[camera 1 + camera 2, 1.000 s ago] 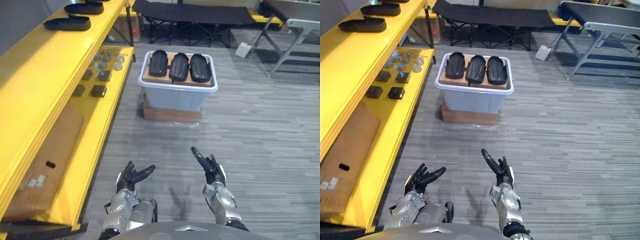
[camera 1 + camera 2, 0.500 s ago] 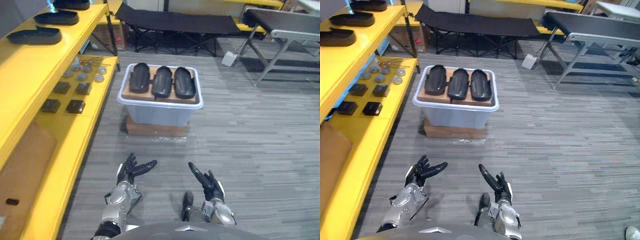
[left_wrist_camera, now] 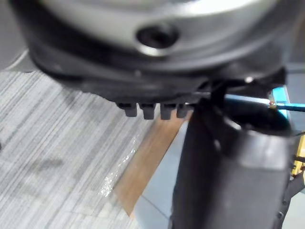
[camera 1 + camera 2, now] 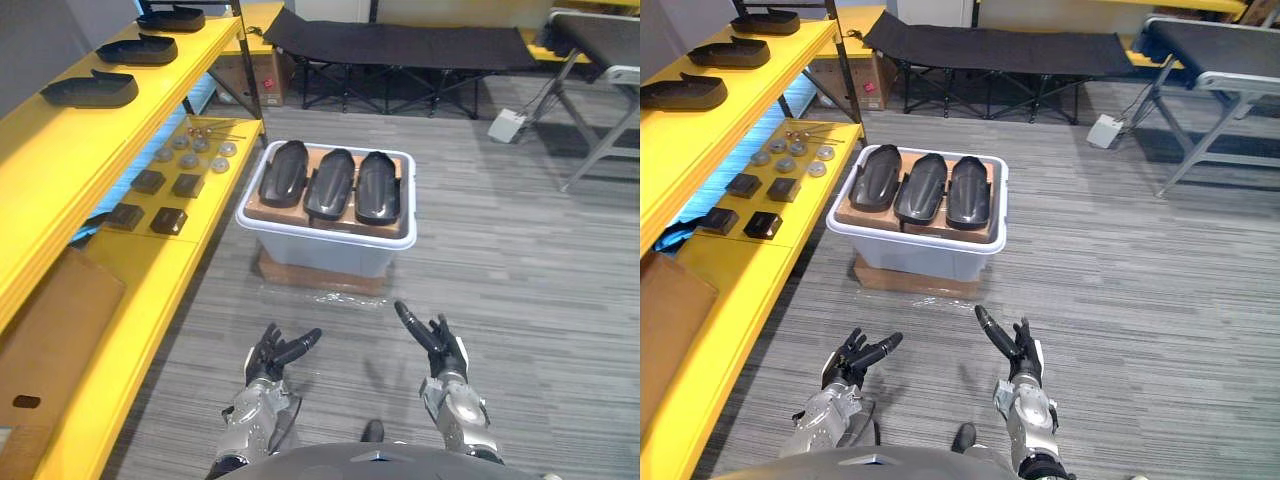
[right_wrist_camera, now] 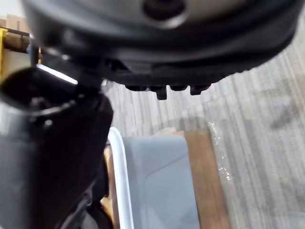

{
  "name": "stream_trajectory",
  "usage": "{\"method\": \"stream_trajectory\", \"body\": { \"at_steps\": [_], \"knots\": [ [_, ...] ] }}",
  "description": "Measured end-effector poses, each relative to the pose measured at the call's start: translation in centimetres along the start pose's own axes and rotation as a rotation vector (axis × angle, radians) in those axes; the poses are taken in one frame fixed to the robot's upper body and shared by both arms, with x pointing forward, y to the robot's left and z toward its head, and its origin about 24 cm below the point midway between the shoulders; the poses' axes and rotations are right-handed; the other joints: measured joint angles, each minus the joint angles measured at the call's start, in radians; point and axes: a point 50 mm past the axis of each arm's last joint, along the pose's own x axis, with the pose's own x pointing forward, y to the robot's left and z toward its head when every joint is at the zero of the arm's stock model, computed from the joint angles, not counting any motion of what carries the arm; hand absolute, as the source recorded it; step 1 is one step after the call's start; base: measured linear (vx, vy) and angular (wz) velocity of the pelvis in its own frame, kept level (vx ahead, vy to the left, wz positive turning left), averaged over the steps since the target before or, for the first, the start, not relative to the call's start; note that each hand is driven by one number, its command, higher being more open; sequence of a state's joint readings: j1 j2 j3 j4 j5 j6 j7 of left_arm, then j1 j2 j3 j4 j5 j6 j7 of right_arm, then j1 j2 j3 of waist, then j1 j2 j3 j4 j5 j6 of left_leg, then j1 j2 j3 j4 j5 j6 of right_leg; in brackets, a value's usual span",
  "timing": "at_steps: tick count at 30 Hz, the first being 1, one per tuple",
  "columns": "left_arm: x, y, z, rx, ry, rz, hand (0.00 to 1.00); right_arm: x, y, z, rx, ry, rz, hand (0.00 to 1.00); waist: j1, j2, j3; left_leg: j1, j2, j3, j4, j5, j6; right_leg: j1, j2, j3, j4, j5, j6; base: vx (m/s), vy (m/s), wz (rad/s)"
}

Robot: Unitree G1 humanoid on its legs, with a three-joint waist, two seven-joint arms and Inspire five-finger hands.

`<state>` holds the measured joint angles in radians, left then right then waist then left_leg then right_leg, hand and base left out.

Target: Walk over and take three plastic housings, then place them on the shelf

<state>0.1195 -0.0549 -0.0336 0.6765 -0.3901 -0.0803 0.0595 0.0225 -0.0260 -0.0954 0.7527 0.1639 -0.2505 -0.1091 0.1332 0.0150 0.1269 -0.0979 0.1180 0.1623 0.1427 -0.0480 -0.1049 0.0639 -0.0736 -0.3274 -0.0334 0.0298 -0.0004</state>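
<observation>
The black housing point(image 4: 377, 188) nearest my right gripper will come away by itself when I lift it, because brown board shows point(image 4: 350, 208) between the housings.
Three black plastic housings point(image 4: 334, 185) lie side by side on a brown board across a grey bin point(image 4: 322, 248), ahead of me on the floor. The bin rests on a wooden block point(image 4: 318, 276). A yellow shelf point(image 4: 70, 150) runs along the left, with three more black housings point(image 4: 90, 90) on its upper level. My left hand point(image 4: 268, 355) and right hand point(image 4: 440, 347) hover low in front of me, short of the bin, both open and holding nothing. In the right wrist view the bin's white rim point(image 5: 117, 176) appears past the hand.
The lower shelf level point(image 4: 160, 260) carries small dark blocks point(image 4: 168, 220), round metal parts point(image 4: 190, 152) and a cardboard sheet point(image 4: 50, 330). A black folding cot point(image 4: 400, 45) stands behind the bin. A metal-legged table point(image 4: 1210, 70) is at the far right.
The whole picture has shifted as I walk: the bin now sits closer and more central. Both hands stay open and low in front of me.
</observation>
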Motion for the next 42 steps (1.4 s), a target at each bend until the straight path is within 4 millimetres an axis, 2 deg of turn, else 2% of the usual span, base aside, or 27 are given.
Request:
{"method": "stream_trajectory", "body": {
  "at_steps": [1,2,3,5,8,9,10,11,13,14,15,16,17,19,20,21,24,26,30,34,35,37,38,40,41,42],
  "knots": [
    [-0.1,0.1,-0.1,-0.001,0.0,0.001,1.0,0.0,0.1,0.3,-0.007,-0.013,0.0,1.0,0.0,0.013,0.0,0.011,-0.004,-0.006,-0.037,0.057,-0.001,0.01,0.004,0.001,0.005,-0.007,0.011,0.2,0.179,0.03],
    [-0.2,0.4,-0.1,-0.002,-0.002,0.005,1.0,0.1,0.7,0.7,-0.014,-0.028,0.007,1.0,0.001,0.013,0.01,0.039,-0.019,-0.004,-0.039,0.077,0.045,0.037,-0.01,0.002,0.017,-0.023,0.031,0.21,0.214,0.19],
    [-0.3,0.8,0.3,-0.008,-0.025,0.018,1.0,-0.1,1.2,1.0,-0.024,-0.05,0.029,1.0,0.001,-0.01,0.014,0.042,-0.04,-0.008,-0.034,0.071,0.048,0.046,-0.03,-0.003,0.024,-0.038,0.052,0.15,0.167,0.25],
    [-0.4,1.0,0.8,-0.01,-0.048,0.02,1.0,-0.1,2.4,2.2,-0.033,-0.104,0.07,1.0,0.008,-0.022,0.02,0.041,-0.056,-0.008,-0.026,0.05,0.07,0.047,-0.05,-0.009,0.033,-0.047,0.066,0.09,0.129,0.15],
    [-0.5,1.1,0.6,0.008,-0.044,0.021,1.0,-0.4,3.7,3.2,-0.026,-0.151,0.109,1.0,0.011,-0.022,0.02,0.057,-0.082,-0.005,0.005,0.003,0.094,0.071,-0.081,-0.009,0.058,-0.071,0.092,0.06,0.122,0.05],
    [-0.5,1.0,0.6,0.03,-0.045,0.017,1.0,-0.5,3.8,3.2,-0.025,-0.153,0.109,1.0,0.01,-0.022,0.02,0.059,-0.089,-0.004,0.009,-0.01,0.092,0.073,-0.089,-0.009,0.07,-0.084,0.101,0.04,0.11,0.11],
    [-0.5,0.7,0.5,0.062,-0.041,0.001,1.0,-0.7,3.7,3.2,-0.016,-0.157,0.095,1.0,0.008,-0.028,0.019,0.072,-0.108,-0.005,0.003,-0.022,0.109,0.07,-0.114,-0.014,0.107,-0.119,0.112,0.04,0.116,0.25],
    [-0.7,0.7,0.2,0.113,-0.03,-0.014,1.0,-0.9,3.5,2.8,-0.006,-0.146,0.064,1.0,-0.002,-0.05,0.007,0.074,-0.133,-0.007,-0.013,-0.023,0.112,0.047,-0.149,-0.026,0.163,-0.156,0.125,0.06,0.125,0.32],
    [-0.7,0.2,-0.1,0.189,-0.018,-0.059,1.0,-1.0,3.0,2.5,-0.024,-0.144,0.001,1.0,-0.014,-0.062,-0.003,0.094,-0.172,-0.018,-0.044,-0.029,0.123,0.003,-0.2,-0.021,0.286,-0.193,0.134,0.14,0.125,0.24],
    [-0.8,0.3,-0.3,0.209,-0.009,-0.068,1.0,-0.9,3.0,2.7,-0.07,-0.161,-0.025,1.0,-0.018,-0.061,-0.002,0.102,-0.176,-0.03,-0.051,-0.032,0.139,-0.052,-0.216,0.005,0.401,-0.188,0.125,0.19,0.135,0.12],
    [-0.8,0.4,-0.3,0.22,-0.005,-0.069,1.0,-1.0,3.1,2.9,-0.086,-0.171,-0.033,1.0,-0.028,-0.058,-0.002,0.106,-0.172,-0.038,-0.054,-0.03,0.144,-0.077,-0.216,0.017,0.452,-0.176,0.118,0.13,0.091,0.18],
    [-0.9,0.7,-0.4,0.238,-0.002,-0.067,1.0,-1.2,3.2,3.2,-0.099,-0.185,-0.049,1.0,-0.043,-0.058,-0.001,0.11,-0.16,-0.049,-0.053,-0.014,0.158,-0.105,-0.206,0.039,0.489,-0.177,0.103,0.19,0.079,0.34],
    [-0.8,1.4,0.1,0.279,-0.011,-0.055,1.0,-1.6,3.3,4.4,-0.096,-0.237,-0.073,1.0,-0.059,-0.063,-0.001,0.106,-0.145,-0.06,-0.046,-0.016,0.157,-0.105,-0.162,0.086,0.41,-0.177,0.102,0.2,0.018,0.32],
    [-0.7,2.2,0.7,0.29,-0.022,-0.035,1.0,-1.9,2.8,6.1,-0.103,-0.315,-0.097,1.0,-0.067,-0.072,-0.003,0.105,-0.142,-0.067,-0.046,-0.016,0.156,-0.104,-0.134,0.108,0.303,-0.164,0.113,0.2,-0.031,0.21],
    [-0.6,2.6,1.2,0.286,-0.035,-0.02,1.0,-1.9,1.9,7.5,-0.102,-0.376,-0.127,1.0,-0.077,-0.072,-0.003,0.107,-0.144,-0.076,-0.044,-0.02,0.15,-0.099,-0.119,0.113,0.225,-0.131,0.11,0.16,-0.064,0.21],
    [-0.4,3.0,1.7,0.28,-0.05,-0.004,1.0,-1.9,1.1,8.7,-0.085,-0.421,-0.163,1.0,-0.079,-0.075,-0.004,0.112,-0.15,-0.079,-0.04,-0.03,0.136,-0.1,-0.114,0.113,0.183,-0.053,0.103,0.14,-0.075,0.17],
    [-0.4,3.4,2.0,0.251,-0.06,0.011,1.0,-1.5,-1.0,10.3,-0.108,-0.468,-0.221,1.0,-0.073,-0.057,-0.012,0.13,-0.123,-0.062,-0.041,-0.052,0.114,-0.081,-0.091,0.112,0.165,-0.057,0.1,0.08,-0.069,-0.19],
    [-0.5,3.0,1.7,0.227,-0.057,0.008,1.0,-1.1,-1.6,11.0,-0.1,-0.472,-0.234,1.0,-0.063,-0.057,-0.012,0.133,-0.11,-0.034,-0.045,-0.056,0.107,-0.081,-0.078,0.104,0.139,-0.05,0.1,0.01,-0.088,-0.41],
    [-0.8,1.6,0.2,0.159,-0.022,-0.026,1.0,-0.7,-2.1,11.1,-0.032,-0.435,-0.223,1.0,-0.057,-0.066,-0.019,0.135,-0.082,-0.005,-0.048,-0.06,0.095,-0.06,-0.047,0.098,0.067,-0.02,0.086,-0.01,-0.074,-0.28],
    [-1.3,0.4,-1.2,0.117,0.02,-0.075,1.0,-0.5,-1.8,10.5,-0.043,-0.385,-0.192,1.0,-0.054,-0.07,-0.024,0.138,-0.048,-0.009,-0.03,-0.071,0.066,-0.028,-0.018,0.055,0.031,-0.019,0.069,0.02,-0.105,0.03],
    [-1.3,0.1,-1.2,0.117,0.016,-0.09,1.0,-0.4,-1.8,10.1,-0.048,-0.362,-0.183,1.0,-0.05,-0.069,-0.026,0.112,-0.027,-0.012,0.029,-0.089,0.049,-0.025,-0.001,0.053,0.032,-0.026,0.056,0.03,-0.116,0.09],
    [-1.2,-0.1,-1.0,0.121,0.006,-0.097,1.0,-0.3,-1.9,9.7,-0.03,-0.336,-0.178,1.0,-0.045,-0.07,-0.025,0.039,-0.001,-0.026,0.177,-0.114,0.048,-0.014,0.014,0.036,0.031,-0.032,0.045,0.02,-0.132,0.22],
    [-1.2,-0.2,-1.0,0.121,0.004,-0.102,1.0,-0.1,-2.1,9.2,-0.036,-0.312,-0.184,1.0,-0.046,-0.065,-0.022,0.002,0.012,-0.035,0.283,-0.122,0.062,0.006,0.023,0.03,0.03,-0.035,0.029,0.02,-0.116,0.22],
    [-1.2,-0.2,-0.7,0.116,-0.004,-0.104,1.0,0.2,-2.5,8.5,-0.051,-0.276,-0.189,1.0,-0.031,-0.054,-0.013,-0.027,0.015,-0.061,0.389,-0.145,0.059,0.043,0.032,0.035,0.032,-0.044,0.011,0.01,-0.04,-0.03],
    [-1.3,-0.6,-0.7,0.107,-0.004,-0.116,1.0,0.5,-3.1,8.3,-0.066,-0.258,-0.206,1.0,-0.022,-0.038,-0.016,-0.025,0.001,-0.091,0.328,-0.159,0.057,0.044,0.038,0.053,0.033,-0.051,0.007,-0.01,0.051,-0.28],
    [-1.4,-1.1,-0.8,0.1,-0.006,-0.133,1.0,1.1,-3.7,8.5,-0.073,-0.247,-0.229,1.0,-0.023,-0.011,-0.014,-0.013,-0.028,-0.13,0.201,-0.139,0.055,0.038,0.041,0.064,0.032,-0.053,0.013,-0.02,0.085,-0.32]
  ]
}}
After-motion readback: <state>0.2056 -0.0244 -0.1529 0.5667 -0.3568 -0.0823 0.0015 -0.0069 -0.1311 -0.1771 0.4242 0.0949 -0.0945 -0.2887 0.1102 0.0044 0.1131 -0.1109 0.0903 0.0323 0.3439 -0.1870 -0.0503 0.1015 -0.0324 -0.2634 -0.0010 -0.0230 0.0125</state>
